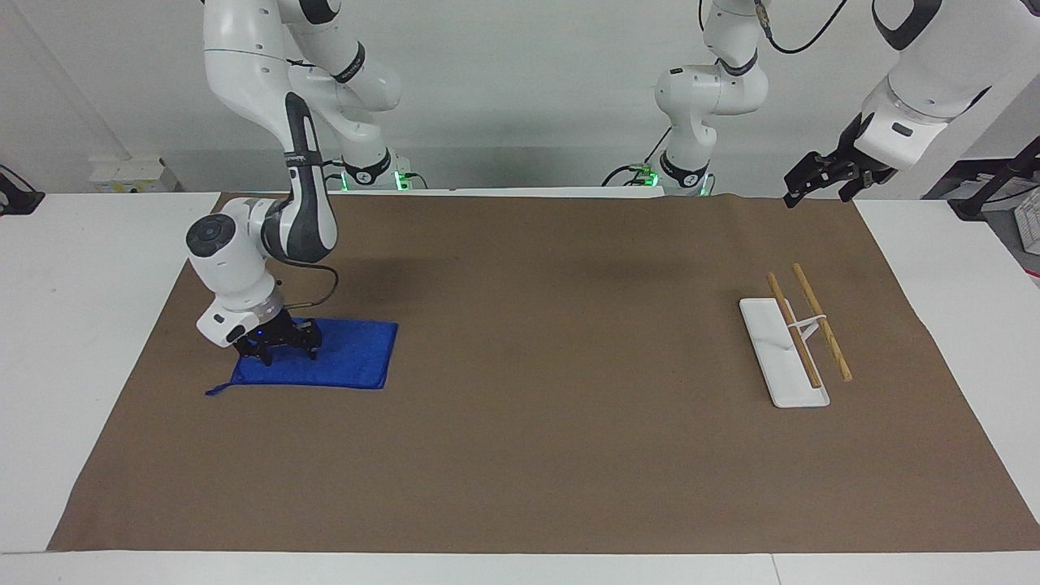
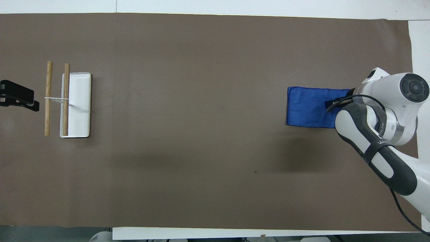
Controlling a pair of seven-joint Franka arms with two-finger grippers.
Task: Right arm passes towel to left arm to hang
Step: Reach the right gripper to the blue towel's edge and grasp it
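My right gripper (image 2: pixel 331 104) is partway across the towel's soft end, so the blue towel (image 2: pixel 307 107) will bunch up at the grip and sag when I lift and carry it.
A folded blue towel (image 1: pixel 349 357) lies flat on the brown mat at the right arm's end of the table; it also shows in the overhead view (image 2: pixel 305 107). My right gripper (image 1: pixel 280 351), with its blue wrist light, is down on the towel's end nearest the table's end, fingers spread and tips on the cloth. In the overhead view the right gripper (image 2: pixel 336 102) is mostly hidden under its own wrist. My left gripper (image 1: pixel 816 188) waits raised over the mat's end, beside the towel rack, open and empty; it also shows in the overhead view (image 2: pixel 20 101).
A towel rack stands toward the left arm's end: a white base (image 1: pixel 780 361) with two wooden bars (image 1: pixel 822 321) on a thin white stand. It also shows in the overhead view (image 2: pixel 80 104). The brown mat (image 1: pixel 552 422) covers most of the table.
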